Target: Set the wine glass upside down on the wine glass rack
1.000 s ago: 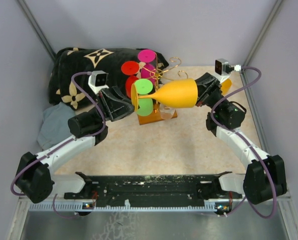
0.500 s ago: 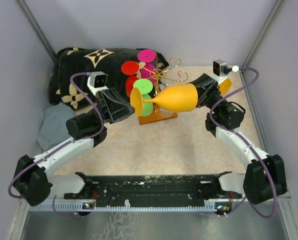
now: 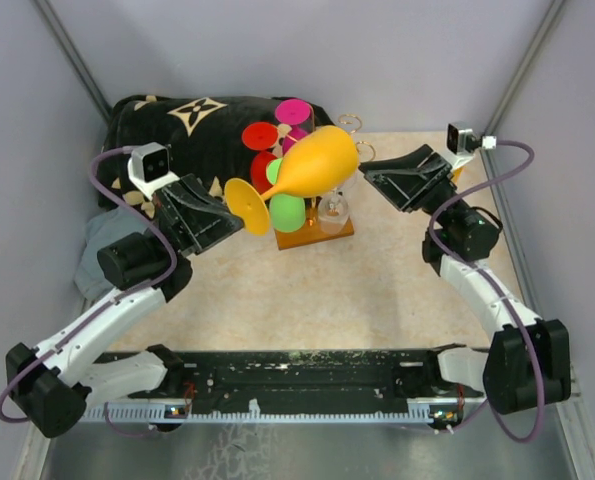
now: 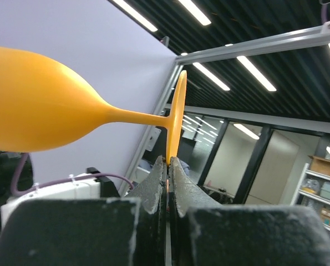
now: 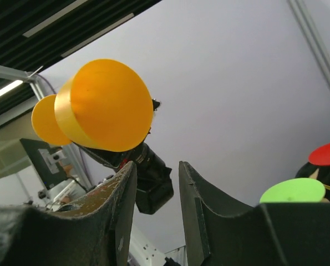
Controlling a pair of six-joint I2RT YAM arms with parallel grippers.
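The orange wine glass's bowl [image 3: 325, 160] faces my right gripper, so I should swing the bowl away with my left gripper and offer my right gripper the foot's free edge.
The orange wine glass [image 3: 320, 162] hangs tilted in the air over the wine glass rack [image 3: 315, 237], a gold wire tree on a wooden base. Its bowl points up and to the right, its foot down and to the left. My left gripper [image 3: 239, 214] is shut on the rim of that foot. In the left wrist view the thin foot disc stands between the pads of the left gripper [image 4: 168, 162], and the wine glass [image 4: 40, 108] stretches out to the left. My right gripper [image 3: 369, 173] is open just right of the bowl, holding nothing. The right wrist view shows the wine glass [image 5: 106, 105] above the right gripper [image 5: 156, 173].
Red [image 3: 260, 135], magenta [image 3: 293, 110] and green [image 3: 289, 212] glasses hang on the rack, and a clear glass [image 3: 332, 208] is near its base. A black patterned blanket [image 3: 177, 125] lies at the back left, a grey cloth [image 3: 102, 255] at the left edge.
My right gripper opened, let go of the bowl and drew back to the right. My left gripper shut on the foot and swung left, and the glass tilted bowl-up.
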